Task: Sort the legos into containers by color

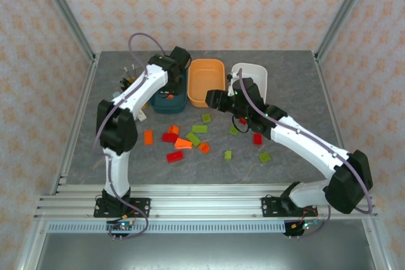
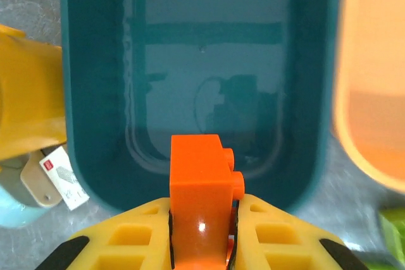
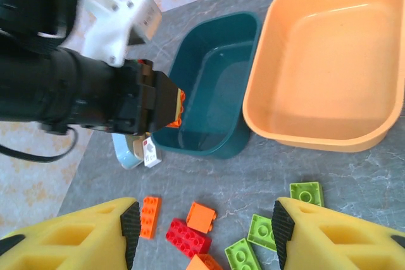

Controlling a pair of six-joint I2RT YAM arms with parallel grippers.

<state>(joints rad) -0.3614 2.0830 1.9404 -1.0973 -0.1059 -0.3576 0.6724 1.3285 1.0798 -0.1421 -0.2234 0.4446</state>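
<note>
The orange lego (image 2: 201, 184) is hanging within the teal container's rim. My left gripper should keep going over the teal container's empty bottom (image 2: 209, 86) and let go of the lego there.
My left gripper (image 2: 204, 214) is shut on an orange lego (image 2: 199, 169) and hangs over the near end of the dark teal container (image 2: 95, 93), whose floor is bare. From the right wrist view that same gripper (image 3: 166, 107) hangs at the teal container's (image 3: 215, 93) rim. My right gripper (image 3: 202, 232) stands open above loose legos: a red one (image 3: 186, 237), orange ones (image 3: 202, 217) and green ones (image 3: 307, 192). Seen from above, it (image 1: 215, 99) is in front of the orange container (image 1: 205, 83), beside the white container (image 1: 253, 74).
A yellow pen cup (image 2: 28, 99) and a pale blue object stand left of the teal container. More legos (image 1: 169, 137) lie scattered mid-table, some under my right arm. The orange container (image 3: 329, 61) holds nothing.
</note>
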